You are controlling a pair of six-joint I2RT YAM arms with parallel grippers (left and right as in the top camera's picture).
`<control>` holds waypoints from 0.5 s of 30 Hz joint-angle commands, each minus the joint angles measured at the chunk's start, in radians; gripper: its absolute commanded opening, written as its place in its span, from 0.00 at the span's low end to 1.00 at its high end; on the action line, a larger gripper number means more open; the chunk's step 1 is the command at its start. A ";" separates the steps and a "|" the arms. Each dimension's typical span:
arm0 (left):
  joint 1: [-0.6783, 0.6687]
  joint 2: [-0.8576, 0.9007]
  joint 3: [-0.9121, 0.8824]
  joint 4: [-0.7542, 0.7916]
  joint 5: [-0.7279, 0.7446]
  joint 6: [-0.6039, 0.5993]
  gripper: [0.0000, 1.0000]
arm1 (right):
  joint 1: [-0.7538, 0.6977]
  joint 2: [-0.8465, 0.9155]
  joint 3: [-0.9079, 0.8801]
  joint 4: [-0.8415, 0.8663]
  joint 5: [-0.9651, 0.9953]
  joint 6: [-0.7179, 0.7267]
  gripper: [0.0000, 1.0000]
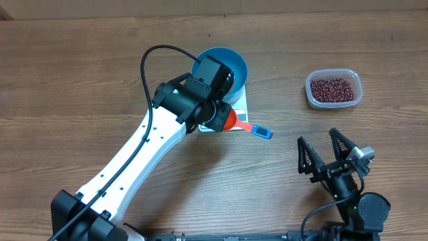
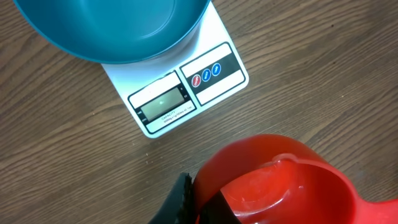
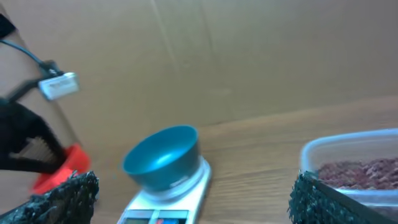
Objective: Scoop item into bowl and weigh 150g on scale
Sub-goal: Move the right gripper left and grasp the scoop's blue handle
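Observation:
The red scoop [image 1: 231, 120] is held by its cup in my left gripper, far from the tub of beans, so my right gripper should grab the blue handle [image 1: 261, 131] before scooping.
The blue bowl [image 1: 227, 65] stands on the white scale [image 1: 243, 107] at the table's middle; in the left wrist view the bowl [image 2: 112, 31] is at the top, with the scale's display [image 2: 163, 102] below it. My left gripper [image 1: 219, 116] hangs over the scale's front edge, shut on a red scoop [image 2: 280, 186] whose cup looks empty; its blue handle tip [image 1: 261, 132] sticks out to the right. The item, dark red beans [image 1: 332, 88], fills a clear tub [image 1: 358, 94] at the right. My right gripper [image 1: 324, 155] is open in front of the tub, holding nothing.
The left arm [image 1: 134, 161] stretches from the front left edge across to the scale. In the right wrist view a cardboard wall [image 3: 249, 56] backs the table, with the bowl [image 3: 163, 155] left of centre and the tub [image 3: 354, 152] at the right.

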 commanded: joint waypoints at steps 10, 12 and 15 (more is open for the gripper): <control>-0.006 -0.011 -0.005 -0.003 -0.013 0.019 0.04 | -0.003 0.399 0.564 -0.440 -0.105 0.047 1.00; -0.006 -0.011 -0.005 0.001 -0.014 0.019 0.04 | -0.003 0.536 0.635 -0.472 -0.191 0.021 1.00; -0.004 -0.011 -0.005 0.004 -0.014 0.019 0.04 | -0.003 0.756 0.701 -0.479 -0.359 -0.008 1.00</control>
